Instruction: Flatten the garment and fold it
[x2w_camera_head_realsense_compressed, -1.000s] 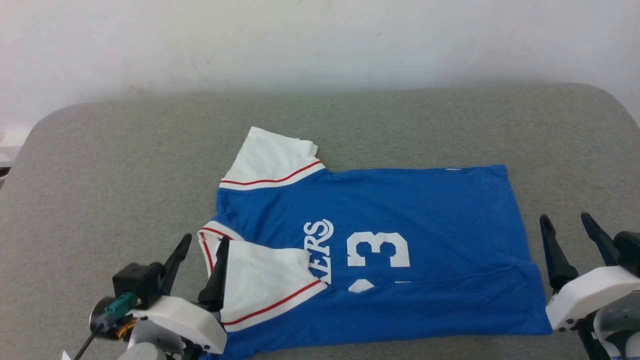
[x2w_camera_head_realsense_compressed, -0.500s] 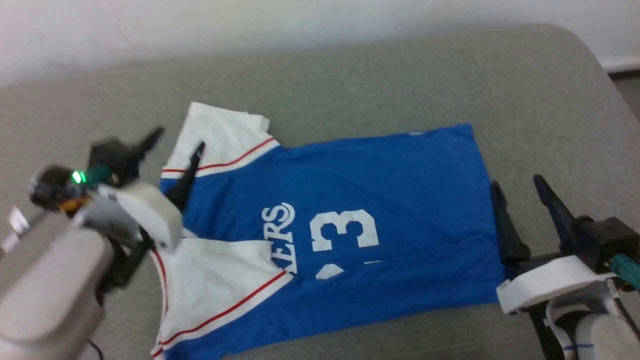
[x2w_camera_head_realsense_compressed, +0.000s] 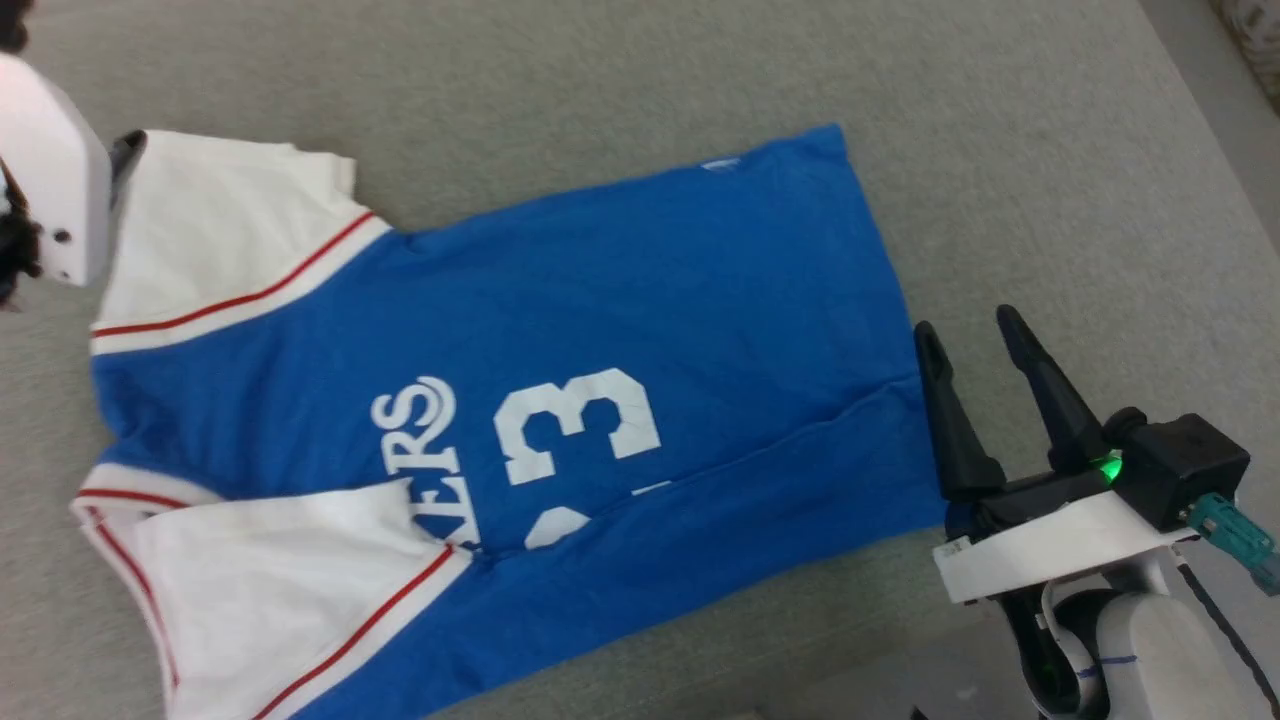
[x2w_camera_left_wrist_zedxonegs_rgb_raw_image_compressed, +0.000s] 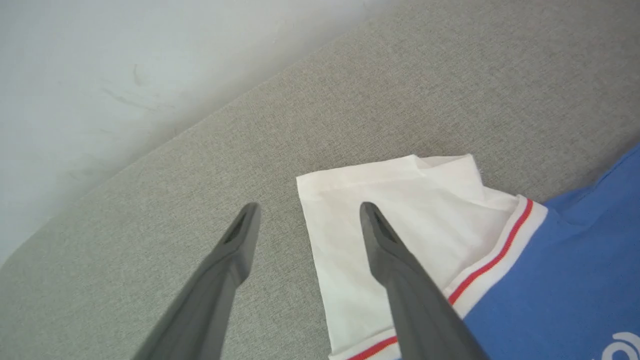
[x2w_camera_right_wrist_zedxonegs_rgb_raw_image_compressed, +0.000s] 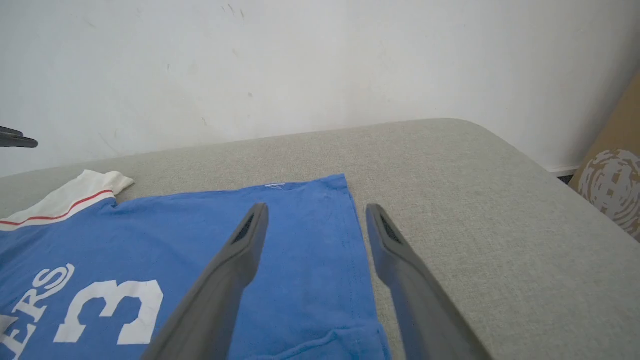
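Observation:
The red-striped seam (x2w_camera_head_realsense_compressed: 286, 283) connects sleeve and body, so I expect the blue side to follow and cover the lettering when I fold the far white sleeve (x2w_camera_head_realsense_compressed: 228, 228) over.
The royal-blue garment (x2w_camera_head_realsense_compressed: 640, 300) lies spread on the grey surface, white number 3 and lettering facing up. Its near long edge is folded over the body, and the near white sleeve (x2w_camera_head_realsense_compressed: 270, 580) lies folded onto the lettering. The far white sleeve (x2w_camera_left_wrist_zedxonegs_rgb_raw_image_compressed: 400, 215) has a red stripe and a turned-over corner. My left gripper (x2w_camera_left_wrist_zedxonegs_rgb_raw_image_compressed: 310, 210) is open above this sleeve's outer edge, one finger over the cloth and one over the bare surface; its white housing (x2w_camera_head_realsense_compressed: 55, 180) sits at the top left. My right gripper (x2w_camera_head_realsense_compressed: 965, 325) is open at the hem (x2w_camera_right_wrist_zedxonegs_rgb_raw_image_compressed: 357, 235), holding nothing.
The grey padded surface (x2w_camera_head_realsense_compressed: 600, 60) has a rounded right end (x2w_camera_right_wrist_zedxonegs_rgb_raw_image_compressed: 500, 150) and meets a white wall (x2w_camera_right_wrist_zedxonegs_rgb_raw_image_compressed: 250, 50) at the back. A brown patterned object (x2w_camera_right_wrist_zedxonegs_rgb_raw_image_compressed: 612, 185) stands beyond the right end.
The head camera has tilted down and turned, shifting the whole picture. My left gripper has gone from the near sleeve up to the far sleeve. The right gripper stays open by the hem.

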